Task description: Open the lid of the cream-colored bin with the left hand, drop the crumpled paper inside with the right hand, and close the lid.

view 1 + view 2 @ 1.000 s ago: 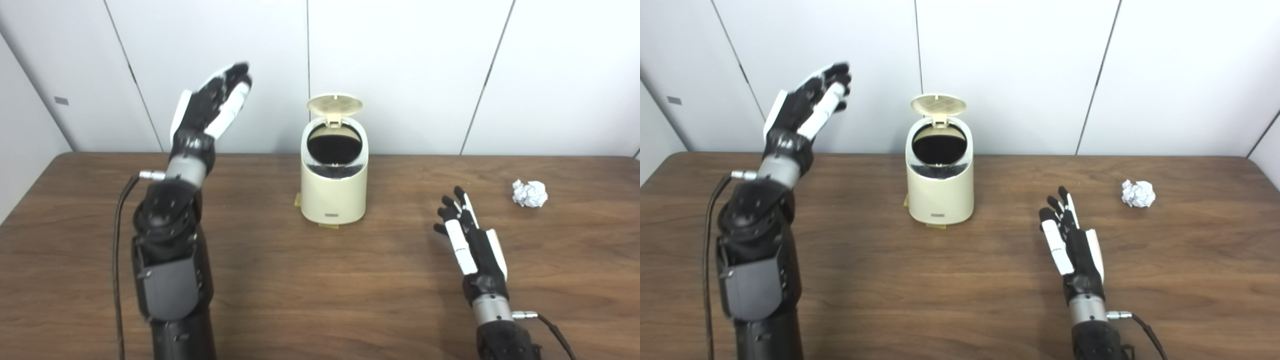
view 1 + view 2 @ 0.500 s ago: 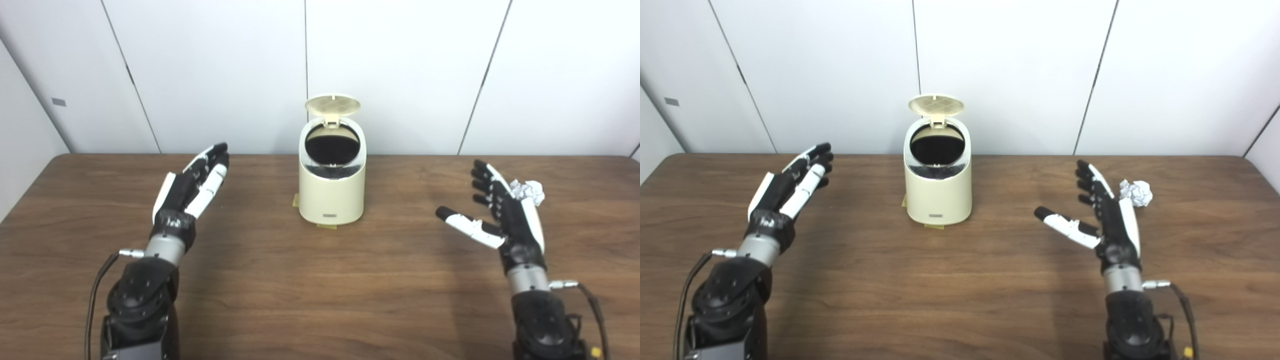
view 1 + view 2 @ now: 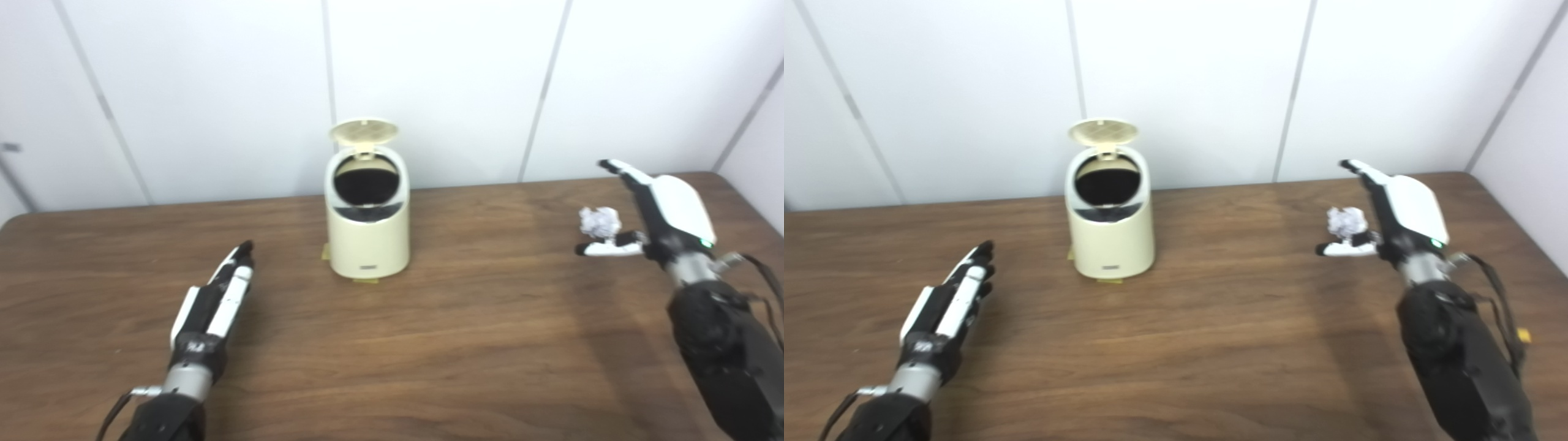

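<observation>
My gripper will drop the crumpled paper (image 3: 600,222), and the paper will fall straight through the bin's dark opening (image 3: 367,184) and end up hidden, because the opening is wider than the paper.
The cream-colored bin (image 3: 368,236) stands at the back middle of the table with its round lid (image 3: 362,131) tipped up and the dark opening showing. A white crumpled paper ball (image 3: 599,220) lies on the table at the right. My right hand (image 3: 658,211) hovers open just right of the ball, thumb reaching under its near side and fingers stretched past it; I cannot tell whether it touches the paper. My left hand (image 3: 214,303) lies low over the table at the front left, open and flat, well away from the bin.
The brown wooden table (image 3: 465,343) ends at a white panelled wall behind the bin. A small yellowish tab (image 3: 367,281) pokes out under the bin's base. The table's right edge runs just beyond my right hand.
The camera has swung to the right. My left hand dropped from high in the air down to the table. My right hand travelled right and away, up to the paper ball.
</observation>
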`<state>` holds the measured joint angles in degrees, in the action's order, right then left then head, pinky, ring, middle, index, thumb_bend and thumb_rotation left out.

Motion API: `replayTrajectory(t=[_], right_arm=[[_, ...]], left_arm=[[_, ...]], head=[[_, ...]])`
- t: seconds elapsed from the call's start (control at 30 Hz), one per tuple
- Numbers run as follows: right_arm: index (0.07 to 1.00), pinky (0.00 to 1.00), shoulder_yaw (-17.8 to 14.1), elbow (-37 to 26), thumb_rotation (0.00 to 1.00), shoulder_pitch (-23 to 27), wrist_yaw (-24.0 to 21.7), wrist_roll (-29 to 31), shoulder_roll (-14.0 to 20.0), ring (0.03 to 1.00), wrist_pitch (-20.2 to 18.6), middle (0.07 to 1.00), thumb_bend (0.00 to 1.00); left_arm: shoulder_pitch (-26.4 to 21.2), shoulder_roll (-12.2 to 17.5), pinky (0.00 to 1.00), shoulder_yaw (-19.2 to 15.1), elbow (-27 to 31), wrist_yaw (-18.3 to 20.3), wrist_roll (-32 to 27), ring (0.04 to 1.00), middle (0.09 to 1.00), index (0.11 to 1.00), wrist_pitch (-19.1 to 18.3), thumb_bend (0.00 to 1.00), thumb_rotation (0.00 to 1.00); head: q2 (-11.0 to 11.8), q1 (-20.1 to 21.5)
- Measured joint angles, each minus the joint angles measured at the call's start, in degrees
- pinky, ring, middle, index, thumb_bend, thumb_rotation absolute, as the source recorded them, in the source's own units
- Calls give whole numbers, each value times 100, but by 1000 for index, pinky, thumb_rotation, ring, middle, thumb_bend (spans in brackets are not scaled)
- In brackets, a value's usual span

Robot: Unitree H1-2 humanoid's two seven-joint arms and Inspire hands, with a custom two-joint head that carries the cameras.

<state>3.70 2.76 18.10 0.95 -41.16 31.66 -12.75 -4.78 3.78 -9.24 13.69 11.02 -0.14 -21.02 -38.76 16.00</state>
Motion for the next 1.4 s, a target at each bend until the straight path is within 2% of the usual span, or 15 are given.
replayTrajectory(t=[0.17,0.3,0.5,0.63,0.83,0.9,1.03,1.13,1.23,1.4], right_arm=[[846,837,17,171,131,240,-158,-288,148,896,-371,862,935],[845,812,18,254,128,337,-179,-318,148,880,-516,858,936],[839,771,24,699,103,556,-280,-291,135,869,-712,854,932],[835,757,97,994,114,748,-270,-291,133,857,-716,849,930],[817,705,119,1393,67,987,-149,-89,85,827,-677,827,931],[818,637,129,1412,60,1009,-145,-18,63,799,-672,826,912],[795,651,172,1686,34,1111,-89,127,-1,767,-585,802,919],[772,542,234,1932,41,1137,74,175,-46,674,-442,726,922],[743,566,373,2235,48,1184,193,170,-86,665,-241,725,943],[731,640,450,2435,63,1239,279,211,-101,714,-120,757,938]], left_arm=[[54,236,1000,-10,-1,4,-246,1000,1000,1000,10,325,680],[53,415,1000,-32,-7,16,-452,1000,999,1000,37,299,664],[54,554,1000,-56,-49,24,-689,1000,994,1000,43,260,664],[55,585,1000,-48,2,-30,-702,991,979,1000,-9,247,656],[71,597,1000,-39,355,-149,-692,993,978,1000,-229,211,628],[90,621,1000,-24,427,-169,-687,993,981,1000,-291,186,626],[143,680,1000,15,579,-185,-676,994,982,1000,-469,174,614],[169,734,1000,80,678,-198,-639,1000,993,1000,-538,186,607],[168,799,1000,138,680,-199,-620,1000,1000,1000,-564,176,576],[169,809,1000,140,682,-217,-652,997,982,1000,-565,154,515]], head=[[79,570],[114,834],[158,1072],[158,1072],[105,1046],[70,1011],[62,967],[44,914],[35,897],[9,861]])
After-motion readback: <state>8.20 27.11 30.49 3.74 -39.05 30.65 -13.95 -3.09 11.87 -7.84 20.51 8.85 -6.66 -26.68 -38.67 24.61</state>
